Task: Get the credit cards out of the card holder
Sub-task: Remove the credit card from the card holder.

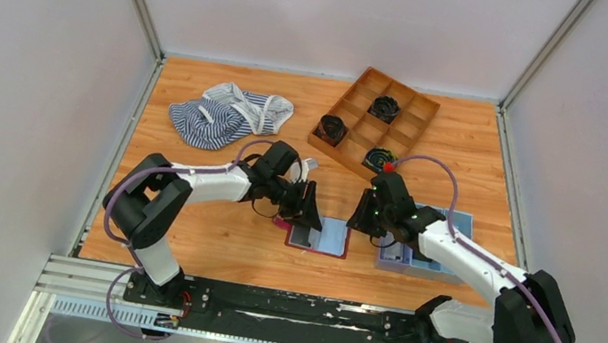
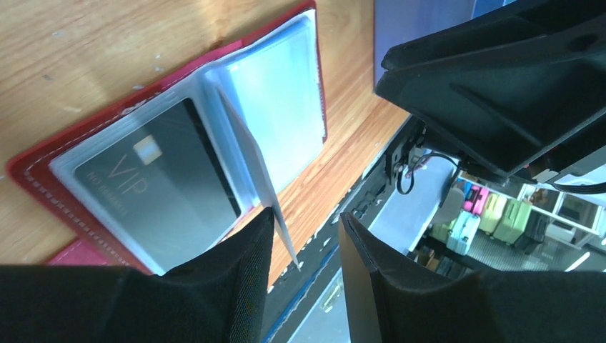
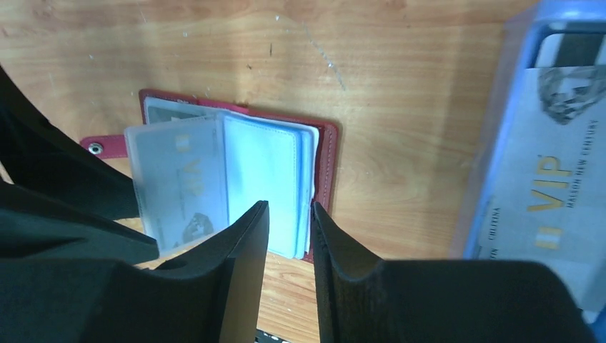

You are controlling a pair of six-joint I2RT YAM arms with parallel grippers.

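The lifted sleeve (image 3: 179, 182) leans against my left gripper, and the sleeve stack is loose. My right gripper should push the stack (image 3: 263, 175) down before I pull the card.
The maroon card holder (image 1: 328, 240) lies open on the wooden table between my two grippers. In the left wrist view the card holder (image 2: 43, 187) shows a dark VIP card (image 2: 161, 189) inside a clear sleeve. One clear sleeve page (image 2: 250, 161) stands up and rests against one finger of my left gripper (image 2: 306, 214), whose jaws are apart. In the right wrist view a pale card (image 3: 179, 182) sits in that lifted sleeve. My right gripper (image 3: 289, 206) is narrowly open over the right-hand edge of the sleeve stack (image 3: 268, 171). The grippers also show in the top view: left (image 1: 307, 217), right (image 1: 361, 220).
A light-blue tray (image 1: 462, 219) lies right of the holder and holds a pale VIP card (image 3: 550, 200) and a dark card (image 3: 572, 50). A wooden divided box (image 1: 404, 136) with black coils and a striped cloth (image 1: 219, 115) lie at the back.
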